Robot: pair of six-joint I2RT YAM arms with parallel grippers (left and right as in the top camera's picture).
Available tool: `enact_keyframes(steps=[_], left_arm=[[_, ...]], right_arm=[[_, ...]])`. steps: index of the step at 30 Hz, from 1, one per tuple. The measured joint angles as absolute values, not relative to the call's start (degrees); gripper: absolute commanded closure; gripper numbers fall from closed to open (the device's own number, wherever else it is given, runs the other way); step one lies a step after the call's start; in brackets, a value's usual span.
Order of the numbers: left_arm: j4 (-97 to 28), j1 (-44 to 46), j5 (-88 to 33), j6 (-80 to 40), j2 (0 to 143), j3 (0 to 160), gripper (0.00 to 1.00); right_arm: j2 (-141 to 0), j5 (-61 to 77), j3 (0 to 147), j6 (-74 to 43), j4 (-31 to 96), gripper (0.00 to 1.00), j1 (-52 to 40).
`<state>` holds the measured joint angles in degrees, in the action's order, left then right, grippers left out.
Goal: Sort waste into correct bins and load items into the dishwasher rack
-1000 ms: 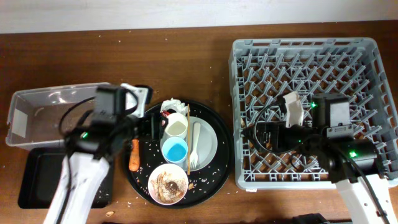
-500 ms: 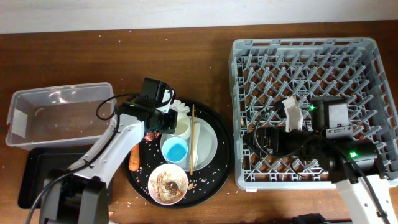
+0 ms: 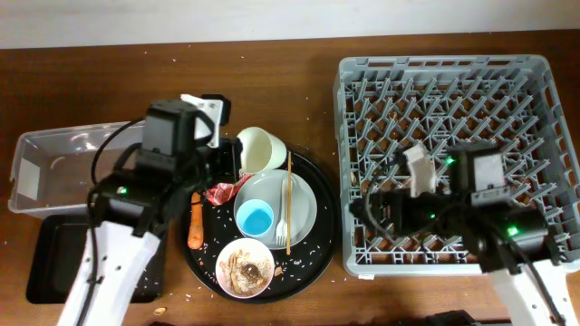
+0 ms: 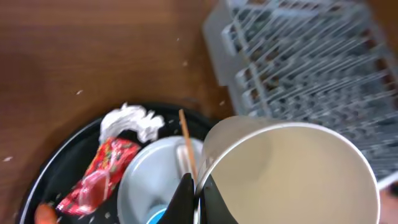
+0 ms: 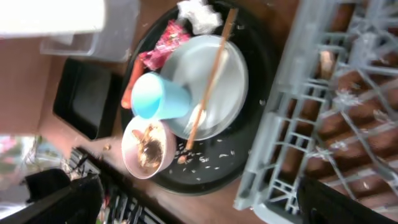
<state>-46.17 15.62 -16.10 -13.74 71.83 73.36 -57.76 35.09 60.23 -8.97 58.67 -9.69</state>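
I should pass the cream cup [image 3: 263, 149] from my left gripper, which is holding it, to my open right gripper, because the dishwasher rack [image 3: 444, 118] is under my right gripper.
My left gripper [image 4: 196, 200] is shut on the rim of the cream cup [image 4: 292, 171], which it holds tilted above the back of the round tray [image 3: 261, 148]. Below it lie the crumpled tissue [image 4: 130, 120], the red wrapper [image 3: 220, 192] and the carrot [image 3: 194, 226]. The white plate [image 3: 299, 210] carries the light blue cup [image 3: 256, 217], chopsticks [image 3: 288, 199] and the fork [image 3: 282, 234]. The bowl [image 3: 245, 267] holds brown scraps. My right gripper [image 5: 199, 208] stands open and holds nothing over the left edge of the dishwasher rack [image 3: 453, 100].
The clear tub [image 3: 63, 167] sits at the left with the shallow black tray [image 3: 50, 267] in front of it. The round black tray [image 3: 322, 244] is strewn with rice grains. The rack fills the right half of the table.
My left gripper has shut on the cream cup's rim and raised it toward the back of the round tray. The chopsticks have shifted on the plate. The right arm has barely moved.
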Motion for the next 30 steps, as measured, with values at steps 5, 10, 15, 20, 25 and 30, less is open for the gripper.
enact_keyframes(steps=[5, 10, 15, 20, 25, 30], left_arm=[[-41.39, 4.45, -47.37, -7.68, 71.70, 73.41, 1.00], [-41.21, 4.14, -63.55, -4.84, 71.72, 73.41, 1.00], [-37.82, 4.14, -70.41, -4.14, 71.72, 73.41, 1.00], [-34.59, 4.14, -79.13, -4.05, 71.72, 73.41, 1.00], [-34.26, 4.05, -81.78, -4.08, 71.75, 73.41, 1.00], [-32.12, 3.95, -82.52, -3.97, 71.77, 73.43, 0.64]], right_arm=[[-52.86, 33.76, 60.38, -14.61, 48.27, 0.01, -24.23], [-52.88, 40.18, 60.58, -16.67, 32.01, 0.03, -27.33], [-53.25, 42.44, 60.58, -16.47, 26.02, 0.04, -26.22], [-56.66, 49.91, 60.66, -16.49, 14.66, 0.14, -24.14], [-61.34, 60.40, 60.55, -17.96, 7.18, 0.50, -24.08], [-61.30, 62.00, 60.60, -18.65, 7.64, 0.63, -23.94]])
